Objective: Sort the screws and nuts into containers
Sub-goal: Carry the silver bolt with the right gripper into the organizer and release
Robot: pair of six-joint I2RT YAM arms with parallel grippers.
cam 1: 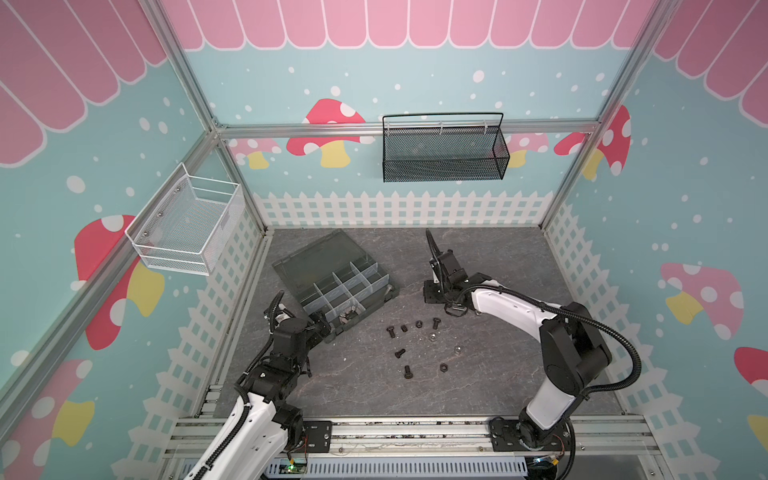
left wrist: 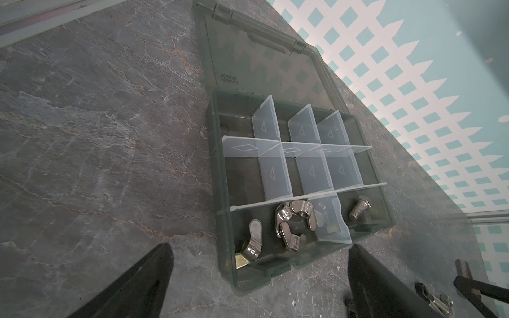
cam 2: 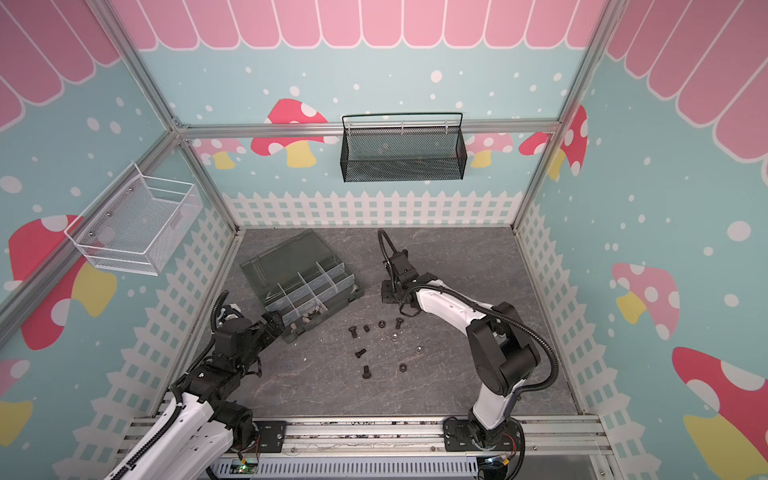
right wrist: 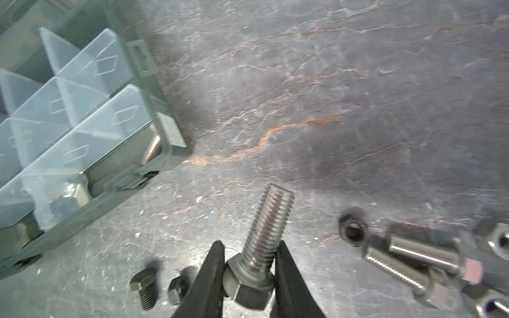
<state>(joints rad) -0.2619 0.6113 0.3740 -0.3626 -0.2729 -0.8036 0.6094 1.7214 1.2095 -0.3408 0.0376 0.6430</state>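
My right gripper should keep carrying its screw until it hangs over the open compartment, because the silver screw in my right gripper (right wrist: pixel 268 225) matches the screw in the open compartment (cam 1: pixel 375 301).
The dark grey organizer box (cam 1: pixel 390 287) (cam 2: pixel 354 291) lies open on the left of the table, its containers split by clear dividers (left wrist: pixel 311 165). In the left wrist view, silver wing nuts (left wrist: pixel 294 220) fill one near compartment and a silver screw (left wrist: pixel 359 209) lies in the compartment beside it. My left gripper (cam 1: pixel 322 324) (left wrist: pixel 260 247) stands open at the box's near corner, empty. To the right of the box, my right gripper (cam 1: pixel 432 293) (right wrist: pixel 251 247) is shut on a silver screw (right wrist: pixel 271 220) by its head. Loose black screws (cam 1: pixel 400 353) and nuts (cam 1: pixel 444 367) lie mid-table.
Two silver nuts (cam 1: pixel 432 337) lie among the black parts. The box's lid (cam 1: pixel 320 257) lies flat behind it. A white wire basket (cam 1: pixel 187 224) hangs on the left wall and a black mesh basket (cam 1: pixel 444 151) on the back rail.
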